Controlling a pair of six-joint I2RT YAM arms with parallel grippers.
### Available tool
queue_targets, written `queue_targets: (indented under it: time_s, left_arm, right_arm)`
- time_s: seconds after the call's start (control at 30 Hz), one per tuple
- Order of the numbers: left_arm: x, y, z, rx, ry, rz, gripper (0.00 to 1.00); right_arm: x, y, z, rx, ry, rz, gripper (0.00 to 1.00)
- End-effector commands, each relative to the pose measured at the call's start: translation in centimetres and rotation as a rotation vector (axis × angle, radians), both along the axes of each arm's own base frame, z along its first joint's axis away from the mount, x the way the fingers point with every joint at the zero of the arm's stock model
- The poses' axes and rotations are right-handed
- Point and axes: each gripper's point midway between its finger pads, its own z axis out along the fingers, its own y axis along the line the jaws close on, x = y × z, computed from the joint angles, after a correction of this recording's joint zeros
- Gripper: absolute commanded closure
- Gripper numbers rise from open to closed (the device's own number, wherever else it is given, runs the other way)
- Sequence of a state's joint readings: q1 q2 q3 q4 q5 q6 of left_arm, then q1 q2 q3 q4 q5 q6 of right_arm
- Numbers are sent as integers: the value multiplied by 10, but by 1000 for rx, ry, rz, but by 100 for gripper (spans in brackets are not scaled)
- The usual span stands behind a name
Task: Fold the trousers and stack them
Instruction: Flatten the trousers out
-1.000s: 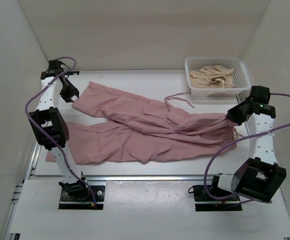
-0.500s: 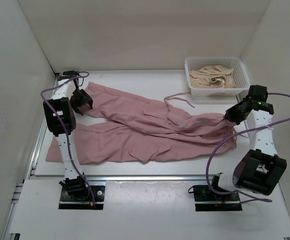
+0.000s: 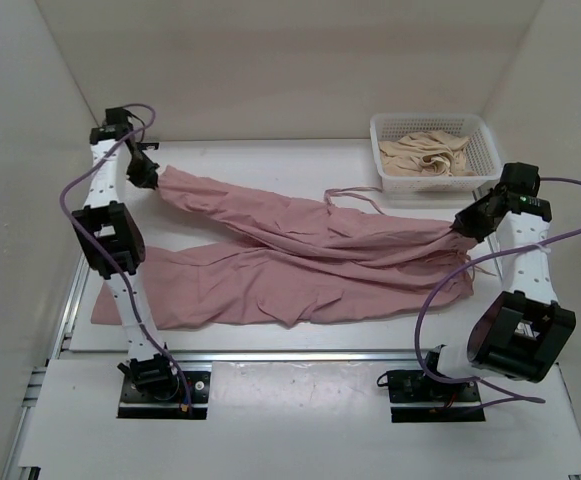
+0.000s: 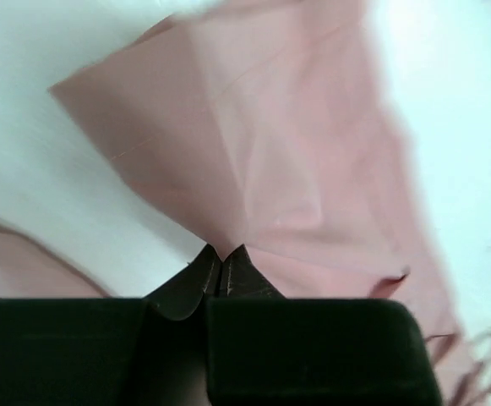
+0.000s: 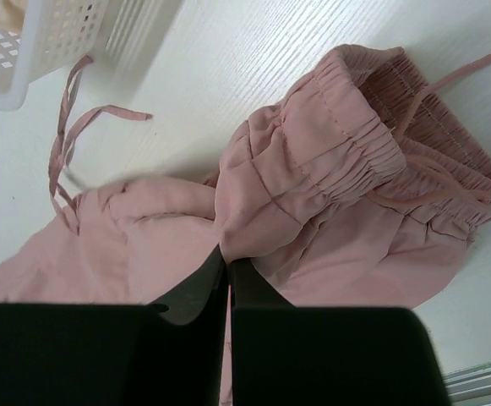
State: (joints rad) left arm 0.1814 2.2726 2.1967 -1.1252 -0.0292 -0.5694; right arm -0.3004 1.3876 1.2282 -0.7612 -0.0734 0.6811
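Observation:
The far leg is bunched into folds at the left gripper's pinch (image 4: 237,216), so the robot should put the hem (image 4: 118,72) down, open, and take hold of the spread leg again before folding.
The dusty-pink trousers (image 3: 300,255) lie spread across the table, waistband to the right, legs to the left. My left gripper (image 3: 153,175) is shut on the hem of the far leg at the back left and holds it off the table; in the left wrist view the cloth (image 4: 262,144) hangs from the pinched fingertips (image 4: 222,254). My right gripper (image 3: 457,228) is shut on the gathered waistband (image 5: 330,144) at the right, lifting it. The far leg is stretched between the two grippers. The near leg (image 3: 220,295) lies flat on the table.
A white plastic basket (image 3: 435,150) with beige cloth inside stands at the back right, close behind the right gripper. The drawstring (image 5: 68,144) trails on the table near the basket. White walls close in the left, back and right sides.
The left gripper closed on the far leg's hem and lifted it toward the back left. The leg is now pulled taut. The right gripper kept its hold and rose slightly.

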Motion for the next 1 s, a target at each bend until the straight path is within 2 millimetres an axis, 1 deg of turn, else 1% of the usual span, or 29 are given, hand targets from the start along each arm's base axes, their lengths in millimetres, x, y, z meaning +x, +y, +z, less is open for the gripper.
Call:
queue_targets:
  time_s: [0.0,0.03,0.07,0.1,0.13,0.17,0.2,0.23,0.27,0.33,0.37,0.4,0.43,0.47,0.5,0.53,0.57,0.6,0.63,0.67,0.7,0.73,0.77,0.8,0.83,0.87,0.9,0.93,0.97]
  left_arm:
    - [3,25,78,34,-195,59,90]
    - [6,24,75,24,-194,54,90]
    - [13,22,79,12,-215,44,90]
    - [17,23,65,6,-187,45,90]
    - [22,24,61,6,-185,45,90]
    - [30,22,65,-8,-211,34,90]
    - [35,23,45,-16,-174,35,90]
    - [32,21,38,-31,-142,31,90]
    - [35,18,39,-50,-143,22,90]
    - [27,14,23,-71,-87,8,47]
    - [21,13,22,-68,-74,-2,26]
    - [11,15,10,-53,-32,11,12]
    - [7,17,31,-27,-74,3,0]
    - [5,16,39,-22,-97,2,0]
    - [6,18,49,-2,-127,-4,0]
    - [4,18,61,4,-151,-4,0]
    - [4,19,78,18,-193,-13,0]
    - [5,19,87,24,-214,-13,0]
    - [10,18,102,25,-254,-30,0]
    - [13,14,108,33,-272,-48,2]
    - [15,14,113,37,-285,-48,11]
    - [17,14,112,37,-285,-48,19]
    - [18,15,106,34,-273,-48,32]
    - [19,15,100,31,-263,-48,50]
    - [20,17,93,38,-247,-41,79]
    - [22,19,77,35,-216,-28,89]
    - [22,19,65,28,-185,-27,89]
    - [27,20,64,29,-191,-27,89]
    - [31,21,46,23,-163,-27,83]
  right_arm:
    - [4,-9,23,-46,-58,-13,100]
    - [9,-10,24,-47,-64,-14,100]
    - [15,-12,21,-46,-58,-13,100]
    - [20,-14,25,-49,-68,-14,100]
    - [31,-19,22,-41,-74,-16,100]
    - [39,-21,23,-43,-81,-16,100]
    - [51,-25,35,-52,-109,-16,100]
    - [60,-28,26,-44,-85,-16,98]
    - [65,-30,23,-46,-71,-7,92]
    - [69,-30,19,-28,-21,13,66]
    - [69,-30,19,-28,-21,13,37]
    - [67,-27,14,-21,-11,30,28]
    - [63,-28,22,-41,-33,22,21]
    - [58,-29,18,-49,-29,16,15]
    - [53,-29,24,-62,-42,10,13]
    - [51,-29,26,-72,-53,18,13]
    - [51,-27,30,-88,-60,19,12]
    - [47,-28,29,-97,-56,12,12]
    - [43,-24,31,-106,-63,31,12]
    - [42,-23,34,-109,-71,31,13]
    - [38,-19,34,-114,-71,47,15]
    - [32,-17,26,-108,-53,48,16]
    - [29,-14,24,-97,-50,55,17]
    - [26,-12,26,-94,-65,60,19]
    - [24,-9,24,-86,-69,66,20]
    - [17,-2,15,-58,-51,82,20]
    - [14,0,16,-52,-58,87,20]
    - [12,6,11,-47,-49,112,20]
    - [9,7,12,-48,-53,112,20]
